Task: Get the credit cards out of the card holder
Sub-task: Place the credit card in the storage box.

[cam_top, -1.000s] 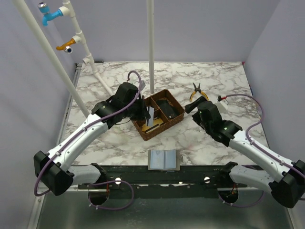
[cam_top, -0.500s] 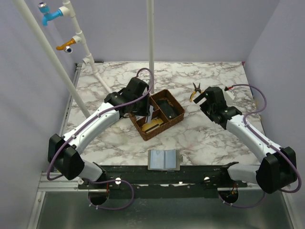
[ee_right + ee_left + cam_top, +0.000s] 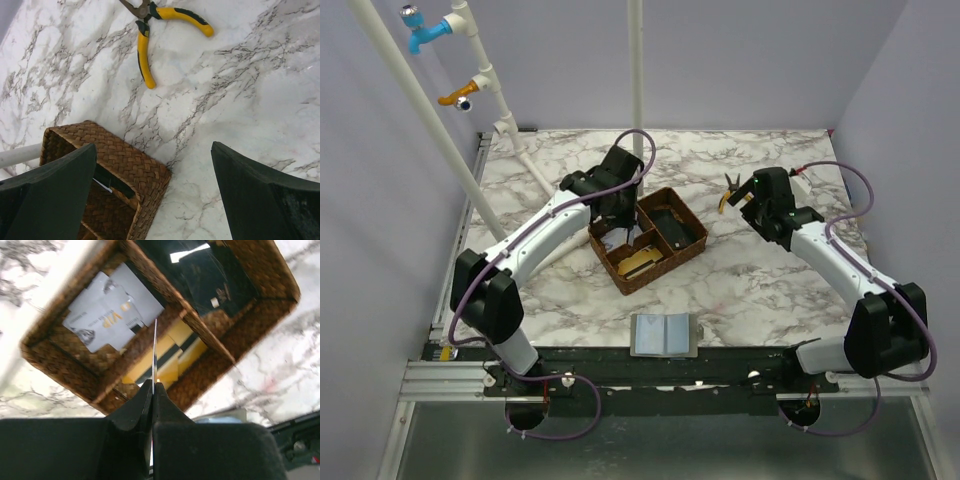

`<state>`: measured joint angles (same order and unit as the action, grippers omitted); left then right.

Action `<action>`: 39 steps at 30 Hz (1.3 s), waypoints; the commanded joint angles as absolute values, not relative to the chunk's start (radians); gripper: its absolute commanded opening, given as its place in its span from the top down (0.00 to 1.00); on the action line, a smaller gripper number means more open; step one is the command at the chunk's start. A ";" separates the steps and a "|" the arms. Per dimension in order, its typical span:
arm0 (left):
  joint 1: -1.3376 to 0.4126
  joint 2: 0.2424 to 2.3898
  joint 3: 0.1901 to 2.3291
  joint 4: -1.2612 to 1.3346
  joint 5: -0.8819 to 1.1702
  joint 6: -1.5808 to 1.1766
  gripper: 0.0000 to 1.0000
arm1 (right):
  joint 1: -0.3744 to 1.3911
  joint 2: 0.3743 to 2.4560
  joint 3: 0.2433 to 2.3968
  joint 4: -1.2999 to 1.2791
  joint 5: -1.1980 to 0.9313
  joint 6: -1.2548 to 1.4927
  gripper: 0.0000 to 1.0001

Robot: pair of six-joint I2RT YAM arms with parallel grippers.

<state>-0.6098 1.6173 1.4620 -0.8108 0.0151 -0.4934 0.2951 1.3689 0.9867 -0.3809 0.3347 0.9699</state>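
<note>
I can see that the whitish credit card (image 3: 155,354) matches the whitish cards in the open compartment (image 3: 109,312), so my left gripper should keep going over that compartment and let go there.
The card holder (image 3: 663,335) lies open and flat near the table's front edge, grey with a paler blue-grey inside. My left gripper (image 3: 618,218) hangs over the brown woven tray (image 3: 696,240) and is shut on one thin whitish credit card (image 3: 155,347), seen edge-on and upright between the jaws (image 3: 153,384). Below it, whitish credit cards (image 3: 107,315) lie in one tray compartment and yellow cards (image 3: 172,352) in the one beside it. My right gripper (image 3: 154,146) stands open and holds nothing, above the marble beside the tray's right corner (image 3: 125,160).
Yellow-handled pliers (image 3: 732,190) lie on the marble behind the right gripper (image 3: 744,204), also plain in the right wrist view (image 3: 145,47). A dark object (image 3: 205,275) fills the tray's large compartment. White pipes (image 3: 637,90) rise behind the tray and along the left.
The left arm has stretched farther back, carrying the held card over the tray's left compartment. The right arm has swung back and to the right, toward the pliers.
</note>
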 commanded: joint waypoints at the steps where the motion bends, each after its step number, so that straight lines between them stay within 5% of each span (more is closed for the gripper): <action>1: -0.584 1.685 1.562 -0.890 -0.137 -0.454 1.00 | 0.293 1.399 1.038 -0.357 0.340 0.904 0.00; 17: -0.555 1.839 1.677 -1.019 -0.249 -0.440 1.00 | 0.293 1.441 1.046 -0.330 0.316 0.896 0.00; 39: -0.541 1.765 1.619 -0.994 -0.175 -0.448 0.38 | 0.293 1.464 1.055 -0.315 0.197 0.875 0.00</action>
